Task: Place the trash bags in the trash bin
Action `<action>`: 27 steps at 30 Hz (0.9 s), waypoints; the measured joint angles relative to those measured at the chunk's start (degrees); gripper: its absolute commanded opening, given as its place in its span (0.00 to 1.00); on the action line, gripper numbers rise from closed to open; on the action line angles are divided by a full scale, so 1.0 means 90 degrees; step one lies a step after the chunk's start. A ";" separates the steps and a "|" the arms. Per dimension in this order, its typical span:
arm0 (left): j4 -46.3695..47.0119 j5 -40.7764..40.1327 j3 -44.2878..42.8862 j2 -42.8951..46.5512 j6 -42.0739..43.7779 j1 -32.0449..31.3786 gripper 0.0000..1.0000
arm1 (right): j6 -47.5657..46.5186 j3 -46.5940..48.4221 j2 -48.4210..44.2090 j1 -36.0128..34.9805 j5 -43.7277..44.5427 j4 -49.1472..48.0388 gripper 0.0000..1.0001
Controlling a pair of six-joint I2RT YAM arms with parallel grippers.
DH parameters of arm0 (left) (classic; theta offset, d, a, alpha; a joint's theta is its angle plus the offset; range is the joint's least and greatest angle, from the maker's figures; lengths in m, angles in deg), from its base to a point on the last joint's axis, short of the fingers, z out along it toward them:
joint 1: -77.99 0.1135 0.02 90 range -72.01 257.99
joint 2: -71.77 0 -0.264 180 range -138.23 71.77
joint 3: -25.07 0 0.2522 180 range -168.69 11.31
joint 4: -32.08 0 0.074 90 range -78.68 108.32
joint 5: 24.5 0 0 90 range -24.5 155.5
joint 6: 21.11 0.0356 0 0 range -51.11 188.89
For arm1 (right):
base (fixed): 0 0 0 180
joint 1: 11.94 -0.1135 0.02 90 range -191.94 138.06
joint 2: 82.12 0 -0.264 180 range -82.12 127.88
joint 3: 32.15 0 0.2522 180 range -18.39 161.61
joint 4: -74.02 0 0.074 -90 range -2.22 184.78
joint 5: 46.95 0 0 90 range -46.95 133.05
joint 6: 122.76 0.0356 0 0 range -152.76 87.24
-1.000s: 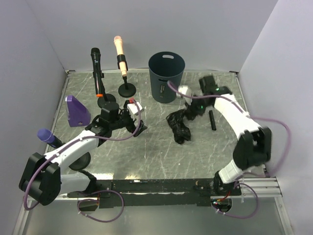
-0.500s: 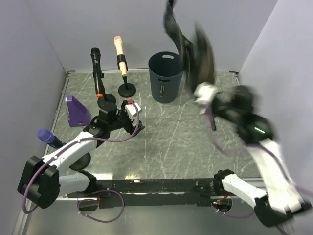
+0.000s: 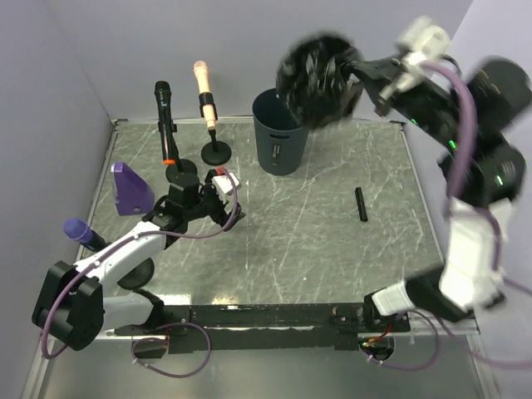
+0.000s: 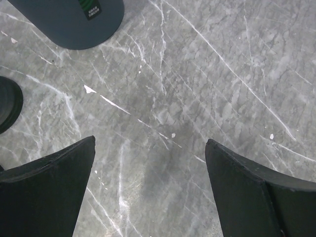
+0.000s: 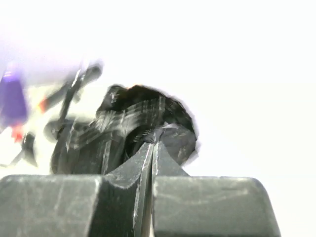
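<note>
The trash bags (image 3: 316,81) are hanging crumpled from my right gripper, so next I bring them down and spread them out in front of the trash bin (image 3: 291,212) first.
High in the air at the back, my right gripper (image 3: 359,68) is shut on a crumpled bundle of black trash bags (image 3: 318,79). The bundle is blurred and hangs above the right side of the trash bin's rim. The trash bin (image 3: 281,137) is a round dark blue-grey wastebasket standing upright at the back of the table. In the right wrist view the closed right gripper (image 5: 153,143) pinches a fold of the black trash bags (image 5: 128,123). My left gripper (image 3: 230,209) stands open and low over the table, left of centre. The wrist view shows only bare table between the left gripper (image 4: 150,142) fingers, with the bin's base (image 4: 69,19) ahead.
A black microphone (image 3: 163,100) and a peach one (image 3: 202,83) stand on round bases left of the bin. A purple wedge (image 3: 130,188) and a purple-headed microphone (image 3: 79,231) stand at the left. A short black stick (image 3: 361,204) lies on the right. Grey walls enclose the table.
The right arm lifted the trash bags off the table's middle right and swung them up to above the bin. The left arm has hardly moved.
</note>
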 measured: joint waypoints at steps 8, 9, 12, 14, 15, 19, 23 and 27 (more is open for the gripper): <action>0.0039 -0.0049 -0.0029 -0.0197 -0.0153 0.0017 0.97 | -0.0248 -0.7570 -0.3327 -0.0090 -0.0078 -0.0078 0.00; 0.0041 -0.0049 -0.0029 -0.0197 -0.0153 0.0022 0.97 | -0.0321 -0.8284 -0.3381 -0.0087 -0.0078 0.0318 0.00; 0.0056 -0.0049 -0.0027 -0.0194 -0.0158 0.0024 0.97 | -0.0481 -0.9326 -0.3082 -0.0066 -0.0032 0.1239 0.00; 0.0121 -0.0044 -0.0024 -0.0192 -0.0165 0.0027 0.97 | -0.0554 -0.9141 -0.3407 -0.0066 -0.0104 0.1355 0.00; 0.0177 -0.0039 -0.0024 -0.0192 -0.0170 0.0027 0.96 | -0.0583 -0.8896 -0.3582 -0.0066 -0.0141 0.1389 0.00; 0.0301 -0.0010 -0.0027 -0.0226 -0.0277 0.0027 0.97 | -0.0605 -0.8012 -0.3869 -0.0066 -0.0107 0.1219 0.00; 0.0321 0.0002 -0.0087 -0.0379 -0.0313 0.0027 0.97 | -0.0517 -0.8075 -0.3849 0.0112 0.0401 0.1010 0.00; 0.0364 0.0068 -0.0090 -0.0442 -0.0381 0.0029 0.96 | -0.0231 -0.8172 -0.3512 0.0583 0.0483 0.0974 0.00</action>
